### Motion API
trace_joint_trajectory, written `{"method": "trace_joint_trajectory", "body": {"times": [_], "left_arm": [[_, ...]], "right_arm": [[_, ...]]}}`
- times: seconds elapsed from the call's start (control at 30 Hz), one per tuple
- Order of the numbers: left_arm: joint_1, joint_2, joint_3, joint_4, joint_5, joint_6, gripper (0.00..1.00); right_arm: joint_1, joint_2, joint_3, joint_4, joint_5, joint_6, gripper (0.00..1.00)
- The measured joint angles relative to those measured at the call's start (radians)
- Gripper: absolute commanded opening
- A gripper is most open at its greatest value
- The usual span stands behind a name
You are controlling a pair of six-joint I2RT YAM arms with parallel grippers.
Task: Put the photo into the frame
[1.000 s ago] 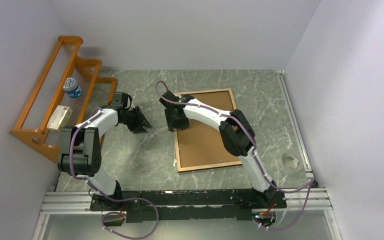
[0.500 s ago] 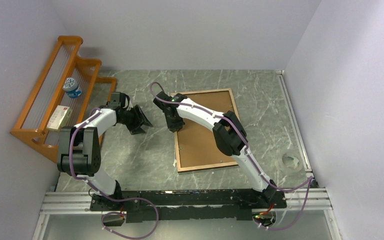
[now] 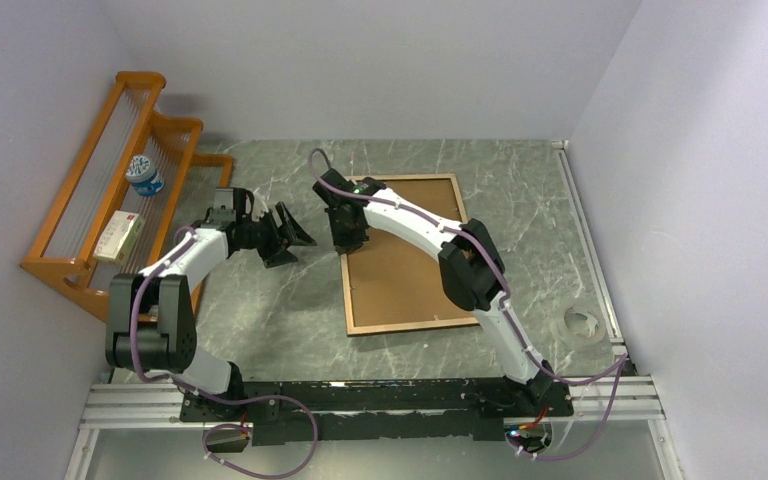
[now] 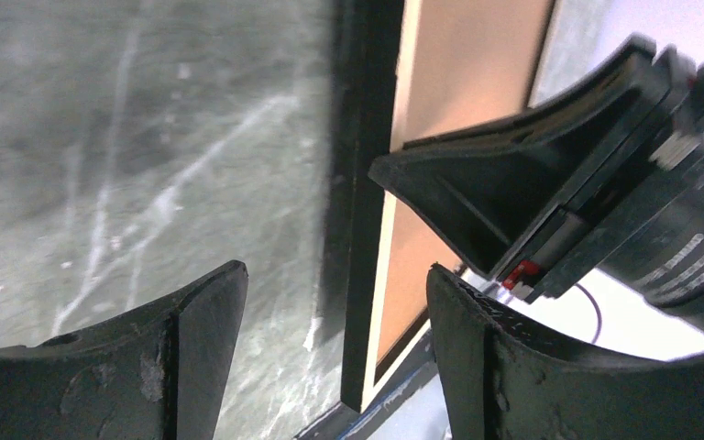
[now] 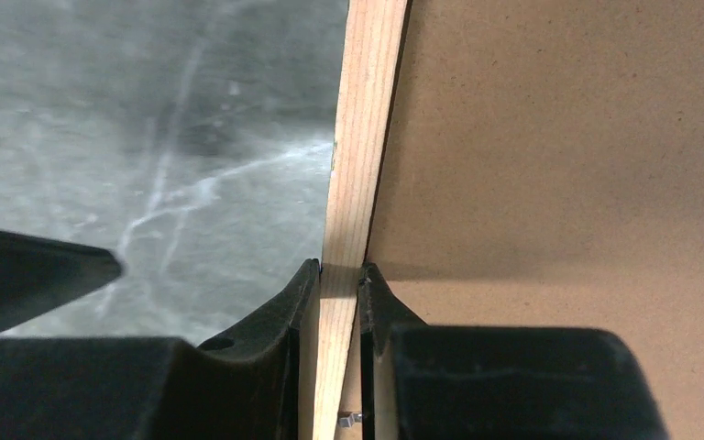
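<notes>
My right gripper is holding the frame's bar with its arm across the backing board (image 3: 396,275). Next, I take that bar (image 3: 347,282) with my left gripper and turn the frame face-up.
The frame (image 3: 415,325) lies back-up on the table, wood rails showing, with the flat brown backing board (image 3: 405,270) inside it. My right gripper (image 3: 345,238) is shut on the frame's left rail (image 5: 367,110) near its middle, one finger outside and one on the board side (image 5: 559,137). My left gripper (image 3: 295,232) is open and empty just left of that rail, pointing at it. In the left wrist view the frame's black edge (image 4: 362,137) stands between my open fingers (image 4: 337,275). The photo is not in view.
An orange wooden rack (image 3: 80,270) stands along the left wall with a white and blue cup (image 3: 144,176) and a small box (image 3: 118,236) on it. A clear tape roll (image 3: 582,325) lies near the right wall. Walls close in on three sides.
My right gripper has closed on the frame's left rail. The frame has shifted slightly left. My left gripper has swung right, toward the frame.
</notes>
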Motion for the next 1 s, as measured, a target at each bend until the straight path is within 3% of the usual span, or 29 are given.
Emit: {"method": "trace_joint_trajectory", "body": {"times": [0.2, 0.37, 0.67, 0.77, 0.83, 1.0], "left_arm": [[-0.033, 0.005, -0.018, 0.096, 0.161, -0.001, 0.76], [-0.135, 0.127, 0.039, 0.127, 0.282, -0.003, 0.66], [-0.187, 0.164, 0.050, 0.195, 0.285, -0.092, 0.16], [-0.185, 0.164, 0.050, 0.238, 0.291, -0.163, 0.03], [-0.186, 0.164, 0.050, 0.255, 0.292, -0.180, 0.03], [-0.183, 0.164, 0.115, 0.131, 0.262, -0.135, 0.02]], "right_arm": [[-0.028, -0.043, 0.047, 0.023, -0.081, 0.018, 0.00], [-0.043, -0.049, 0.060, 0.046, -0.124, 0.034, 0.00], [-0.079, -0.089, 0.036, 0.081, -0.167, 0.074, 0.04], [-0.096, -0.105, 0.026, 0.092, -0.179, 0.084, 0.22], [-0.104, -0.108, 0.026, 0.092, -0.188, 0.087, 0.38], [-0.132, -0.128, 0.028, 0.116, -0.196, 0.068, 0.61]]}}
